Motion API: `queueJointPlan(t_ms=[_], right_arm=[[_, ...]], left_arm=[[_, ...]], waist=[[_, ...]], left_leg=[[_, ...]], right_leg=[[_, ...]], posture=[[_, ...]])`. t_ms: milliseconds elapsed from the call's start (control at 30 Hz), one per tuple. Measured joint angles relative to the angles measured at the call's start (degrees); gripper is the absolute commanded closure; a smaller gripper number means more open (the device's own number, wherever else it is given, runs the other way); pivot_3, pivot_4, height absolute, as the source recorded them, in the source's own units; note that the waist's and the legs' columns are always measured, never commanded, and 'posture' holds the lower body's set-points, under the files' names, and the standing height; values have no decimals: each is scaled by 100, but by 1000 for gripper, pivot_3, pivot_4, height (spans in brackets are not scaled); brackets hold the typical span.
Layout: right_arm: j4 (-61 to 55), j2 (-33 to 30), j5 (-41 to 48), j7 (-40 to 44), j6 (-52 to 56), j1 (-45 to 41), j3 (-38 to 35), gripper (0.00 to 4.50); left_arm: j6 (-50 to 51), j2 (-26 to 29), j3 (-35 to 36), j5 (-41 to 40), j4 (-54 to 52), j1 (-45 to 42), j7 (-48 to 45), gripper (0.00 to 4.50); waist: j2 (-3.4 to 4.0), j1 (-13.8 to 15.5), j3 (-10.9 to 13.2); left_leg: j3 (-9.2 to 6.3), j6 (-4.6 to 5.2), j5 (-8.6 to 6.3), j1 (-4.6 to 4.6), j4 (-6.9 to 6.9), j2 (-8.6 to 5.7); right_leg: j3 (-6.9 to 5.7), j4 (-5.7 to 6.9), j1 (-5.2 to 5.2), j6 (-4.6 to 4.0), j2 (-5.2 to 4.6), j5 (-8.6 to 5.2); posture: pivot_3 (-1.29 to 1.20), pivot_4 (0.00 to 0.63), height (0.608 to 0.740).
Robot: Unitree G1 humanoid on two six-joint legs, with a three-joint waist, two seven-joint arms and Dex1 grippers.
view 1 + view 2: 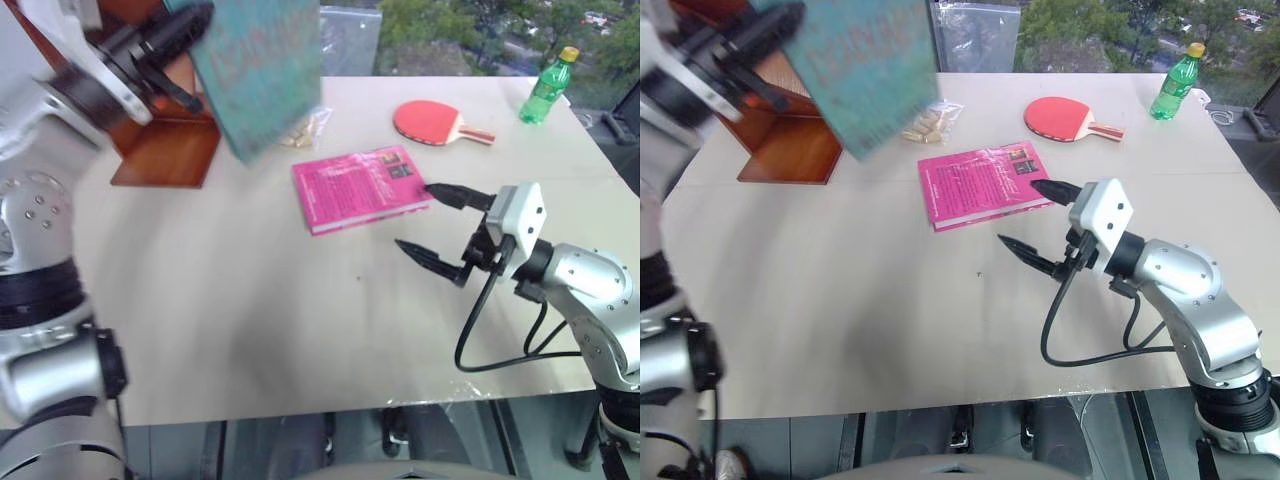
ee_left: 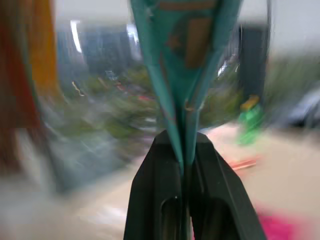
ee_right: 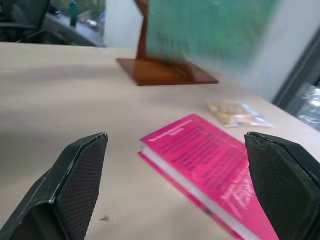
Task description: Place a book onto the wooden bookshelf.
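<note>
My left gripper needs to turn the teal-green book flatter and move it back over the wooden bookshelf. The book hangs steeply and points past the bookshelf's opening.
The teal-green book hangs tilted in the air at the far left of the table, in front of the wooden bookshelf. My left gripper is shut on the book's edge; the left wrist view shows both fingers clamped on the thin teal cover. My right gripper hovers open and level over the table's right half, just right of a pink book, with nothing between its fingers. The right wrist view looks past the pink book to the bookshelf base.
A red table-tennis paddle lies at the back, with a green plastic bottle at the back right corner. A small clear bag of snacks sits between the bookshelf and the pink book. The near half of the beige table is bare.
</note>
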Motion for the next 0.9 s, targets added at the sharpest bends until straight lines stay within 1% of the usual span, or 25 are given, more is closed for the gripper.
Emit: queueJointPlan(t_ms=[67,133,200,300,400,433,500,567,700,833,900], right_arm=[[166,38,1,74,-85,-145,-3,0],[298,76,1,117,-137,-320,-1,0],[411,127,1,173,-156,-485,11,0],[502,213,-3,186,-187,-632,33,0],[620,343,-29,182,-215,-827,122,0],[651,399,-39,175,-223,-891,147,0],[673,475,-45,161,-235,-1028,175,0],[677,516,-62,136,-277,-1139,175,0],[591,543,-84,27,-335,-1403,184,0],[341,610,-108,-201,-318,-1816,197,0],[226,632,-138,-268,-307,-1920,229,0]], left_arm=[[-1087,425,-314,807,152,-277,-618,4435],[-1888,741,-563,1346,434,-452,-1145,4435],[-2465,1031,-812,1832,882,-621,-1579,4435],[-2936,1422,-1131,2567,1722,-966,-1992,4435],[-3180,1541,-1429,3394,2514,-1426,-2034,4435],[-3276,1573,-1568,3673,2777,-1542,-2029,4435],[-3465,1555,-1780,4137,3390,-1699,-1964,4435],[-3749,1424,-2057,4615,4123,-1847,-1846,4435],[-4334,885,-2539,5289,5523,-2431,-1567,4435],[-4807,537,-2928,5910,6762,-3172,-1042,4435],[-4988,413,-3107,6154,7194,-3379,-825,4435]], waist=[[10,2,4],[14,1,5],[16,0,7],[18,-15,8],[15,-1,7],[15,1,7],[15,6,7],[14,16,7],[1,5,11],[0,-68,11],[0,-94,11]], left_leg=[[9,0,0,3,-2,2],[12,0,0,4,-2,4],[13,1,0,1,-1,6],[27,2,1,-13,-1,8],[30,4,2,-74,17,6],[32,4,2,-76,17,3],[54,5,2,-77,18,4],[55,5,1,-81,18,7],[57,6,1,-88,22,7],[66,6,1,-85,19,8],[64,6,1,-87,18,11]], right_leg=[[5,0,-1,0,0,-1],[8,5,-5,0,1,-2],[8,7,-8,3,4,-4],[22,11,-31,20,13,-13],[22,24,-82,3,11,0],[21,24,-83,3,10,0],[19,23,-83,3,9,-1],[11,23,-83,4,7,-2],[5,22,-84,6,1,-1],[11,29,-94,5,4,-1],[6,27,-95,5,4,-1]], posture=[[0,150,740],[0,150,740],[0,150,740],[0,150,740],[0,150,740],[0,150,740],[0,150,740],[0,150,740],[0,150,740],[0,150,740],[0,150,740]])
